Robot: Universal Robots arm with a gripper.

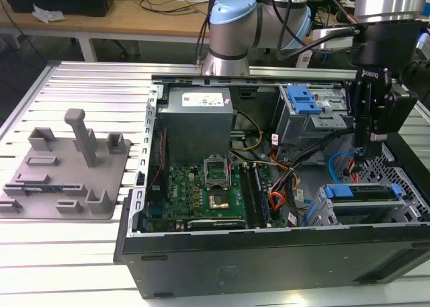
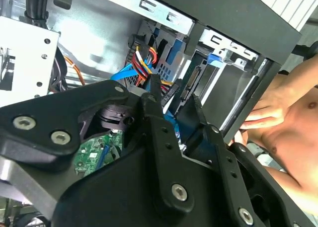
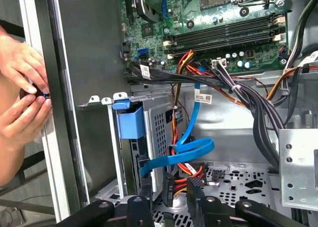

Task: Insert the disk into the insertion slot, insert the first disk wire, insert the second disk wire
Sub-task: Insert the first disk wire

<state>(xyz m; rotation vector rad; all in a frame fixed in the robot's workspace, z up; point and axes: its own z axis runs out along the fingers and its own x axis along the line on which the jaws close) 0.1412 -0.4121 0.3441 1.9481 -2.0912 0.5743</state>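
Note:
My gripper is going to carry the black connector [image 3: 169, 191] to the disk. The red and yellow wires curve loosely [image 3: 193, 174] behind the connector, so I expect the wires to bend round and reach when I carry it.
In the exterior view the disk [image 1: 363, 193], in its blue frame, lies inside the insertion slot [image 1: 322, 209], a low grey cage at the case's front corner on that view's right. My gripper [image 1: 369, 146] hangs just above the cage. In the first wrist view my gripper [image 3: 170, 189] stands open, its fingers either side of a black connector [image 3: 168, 185] with red, yellow and black wires. A blue flat cable [image 3: 185, 151] loops beside the cage's perforated wall [image 3: 159, 130]. The second wrist view shows my gripper [image 2: 175, 90] close to the disk's connector edge [image 2: 191, 83].
A thick black cable bundle [image 3: 238, 88] crosses over the motherboard [image 1: 208, 189]. The taller bay with a blue latch [image 1: 302, 102] stands behind the cage. A person's hands [image 3: 22, 88] hold a small object beyond the case's outer edge. A grey fixture plate [image 1: 67, 169] lies outside the case.

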